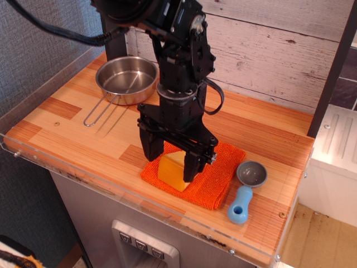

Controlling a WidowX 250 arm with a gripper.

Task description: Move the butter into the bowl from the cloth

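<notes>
The orange cloth is smooth all around the butter's base (174, 186), so when I pick up the butter, the cloth (215, 180) will stay flat and where it is.
The butter (172, 171), a yellow-orange wedge, sits on the orange cloth (216, 180) near the table's front edge. My black gripper (170, 164) is lowered over it with the jaws open. One finger (149, 157) stands left of the butter and the other finger (193, 167) stands right of it, so the butter lies between them. The fingers do not look pressed against it. The gripper hides only part of the butter. The steel bowl (126, 79) with its long wire handle (100, 111) stands empty at the back left, well apart from the gripper.
A small grey scoop with a blue handle (244, 194) lies just right of the cloth. A clear plastic rim (139, 202) runs along the table's front and left edges. A white plank wall (268, 50) and a black post (114, 33) stand behind.
</notes>
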